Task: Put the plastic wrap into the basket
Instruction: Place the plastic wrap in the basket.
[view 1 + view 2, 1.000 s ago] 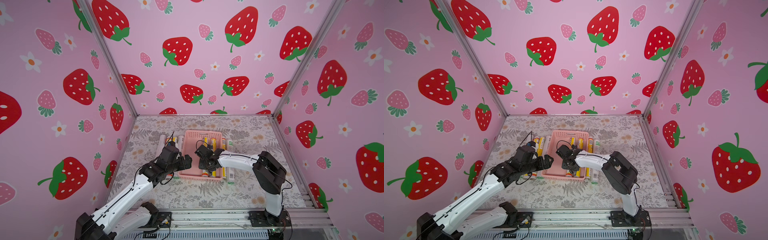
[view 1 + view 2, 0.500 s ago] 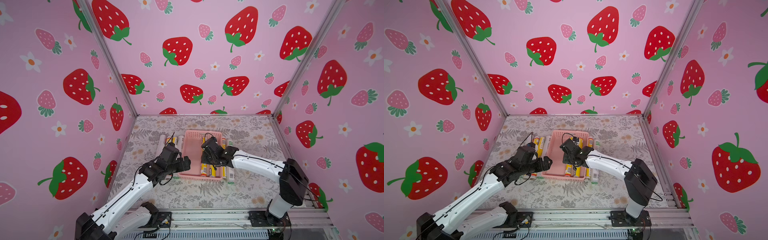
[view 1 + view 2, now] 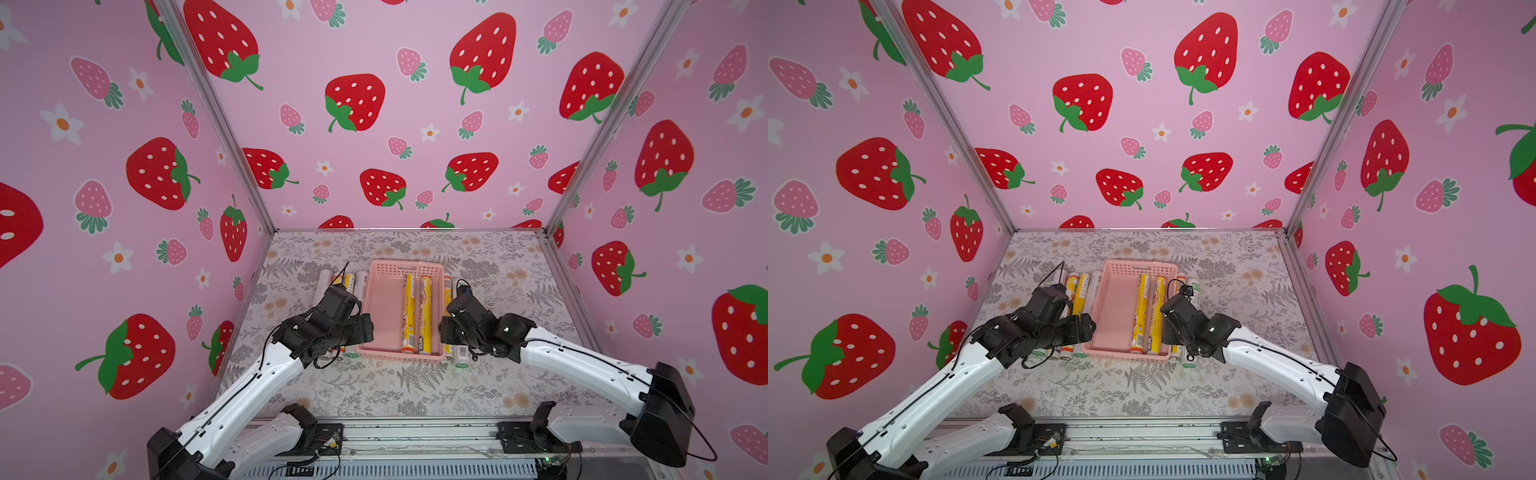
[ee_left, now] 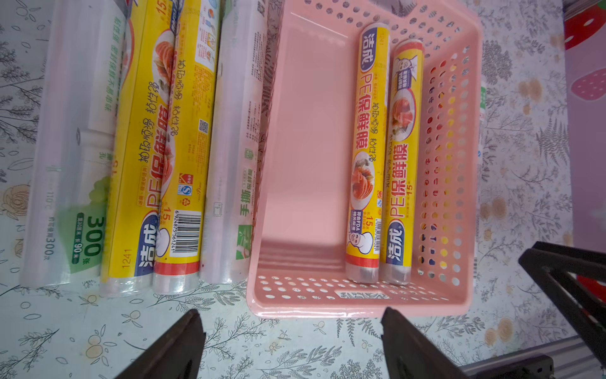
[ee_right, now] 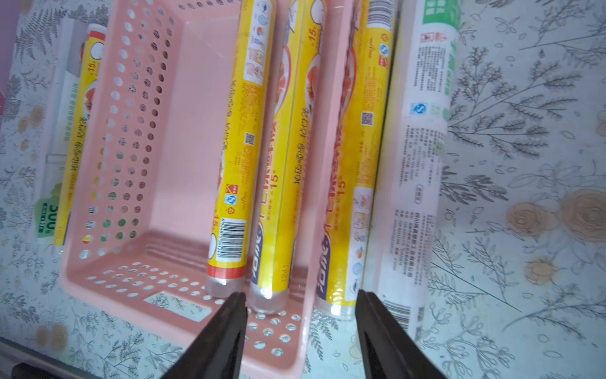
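Observation:
A gap point(image 3: 417, 314) separates the yellow rolls in the basket. My left gripper should therefore push the inner roll point(image 3: 409, 312) up against the outer roll before more rolls go in.
The pink basket point(image 3: 382, 307) point(image 4: 308, 147) point(image 5: 193, 131) holds two yellow plastic wrap rolls point(image 3: 417, 311) point(image 4: 365, 147) point(image 5: 242, 147) along its right side. Several rolls, white and yellow point(image 4: 141, 147), lie on the table left of it. A yellow roll point(image 5: 357, 131) and a white roll point(image 5: 419, 147) lie on its right. My left gripper point(image 3: 365, 328) point(image 4: 292, 328) is open and empty at the basket's near left corner. My right gripper point(image 3: 446, 328) point(image 5: 301, 302) is open and empty, straddling the basket's right wall at the near corner.
The floral table point(image 3: 415, 386) is boxed in by pink strawberry walls on three sides. A metal rail point(image 3: 415, 432) runs along the near edge between the arm bases.
My right gripper has drawn back from over the basket to its near right corner and opened wider. The left jaws have narrowed a little; that arm has barely moved.

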`<control>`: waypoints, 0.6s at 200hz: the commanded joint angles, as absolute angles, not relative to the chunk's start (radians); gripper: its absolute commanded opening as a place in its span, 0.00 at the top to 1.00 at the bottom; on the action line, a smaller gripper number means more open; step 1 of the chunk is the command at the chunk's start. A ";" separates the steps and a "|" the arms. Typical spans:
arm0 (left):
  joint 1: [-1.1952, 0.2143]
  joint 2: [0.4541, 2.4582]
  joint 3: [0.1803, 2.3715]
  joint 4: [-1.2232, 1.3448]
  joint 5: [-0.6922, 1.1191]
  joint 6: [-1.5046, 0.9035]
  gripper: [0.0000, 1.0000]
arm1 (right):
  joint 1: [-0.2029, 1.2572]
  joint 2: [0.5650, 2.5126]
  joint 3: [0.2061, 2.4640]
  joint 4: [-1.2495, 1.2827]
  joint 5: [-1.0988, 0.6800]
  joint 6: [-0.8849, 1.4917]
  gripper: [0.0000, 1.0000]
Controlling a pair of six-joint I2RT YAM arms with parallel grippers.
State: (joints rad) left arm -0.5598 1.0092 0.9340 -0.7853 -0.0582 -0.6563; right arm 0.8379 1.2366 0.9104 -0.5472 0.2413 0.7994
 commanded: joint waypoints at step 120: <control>-0.586 1.079 0.902 -0.644 -0.019 -0.712 0.15 | 0.816 1.144 0.875 -0.628 0.272 0.779 0.45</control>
State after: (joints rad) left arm -0.5652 1.0805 0.8734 -0.7208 -0.0841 -0.7090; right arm 0.8192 1.1763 0.8448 -0.5556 0.1978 0.7742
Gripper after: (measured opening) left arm 0.857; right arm 0.552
